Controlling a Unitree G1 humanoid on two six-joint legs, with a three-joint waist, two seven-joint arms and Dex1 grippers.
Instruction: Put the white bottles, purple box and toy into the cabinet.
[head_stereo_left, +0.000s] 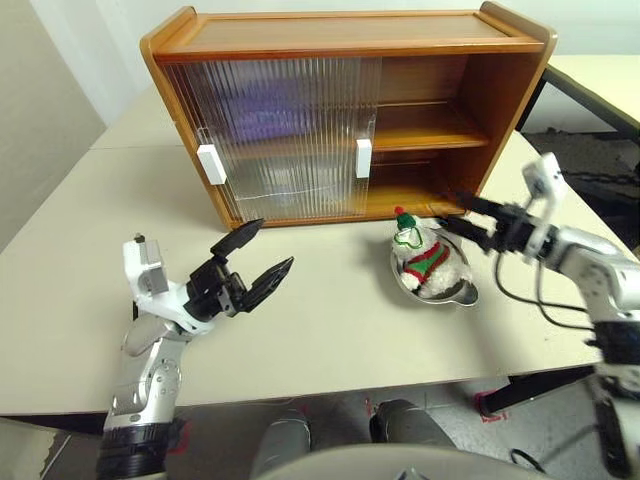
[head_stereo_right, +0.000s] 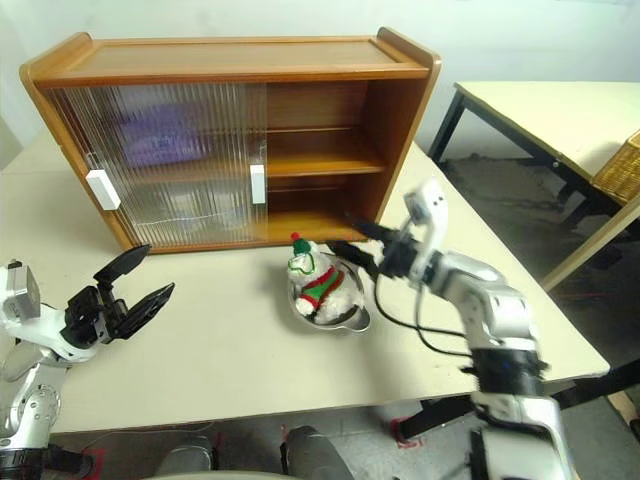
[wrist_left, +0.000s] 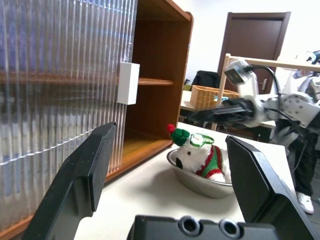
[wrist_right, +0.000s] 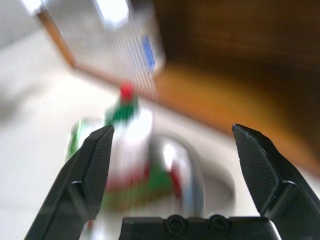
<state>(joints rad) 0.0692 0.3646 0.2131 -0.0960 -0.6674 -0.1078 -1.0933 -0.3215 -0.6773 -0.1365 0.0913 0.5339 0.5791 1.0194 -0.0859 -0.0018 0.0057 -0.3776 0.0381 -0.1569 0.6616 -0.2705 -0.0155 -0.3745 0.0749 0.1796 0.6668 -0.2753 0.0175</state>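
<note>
I expect the toy (head_stereo_left: 428, 262) to come free and leave the bowl behind, empty, when I lift it by the sweater. Steel (head_stereo_left: 459, 292) shows around the toy, which sits loosely.
The toy (head_stereo_left: 421, 258), a white plush with a red-and-green hat and striped sweater, lies in a steel bowl (head_stereo_left: 462, 294) on the table in front of the cabinet's open right half. The cabinet (head_stereo_left: 350, 40) has its ribbed doors (head_stereo_left: 280, 130) slid over the left part. A purple blur, the purple box (head_stereo_left: 262, 108), shows behind them on the upper shelf. The white bottles are hidden. My right gripper (head_stereo_left: 455, 212) hangs open just right of the toy, level with the lower shelf, holding nothing. My left gripper (head_stereo_left: 277, 242) stands open and empty over the table at the left.
The bowl sits near the table's right front area. A second table (head_stereo_right: 540, 105) stands to the right across a gap of floor, with a wicker basket (head_stereo_right: 617, 168) on it. White handles (head_stereo_left: 364, 158) stick out from the doors.
</note>
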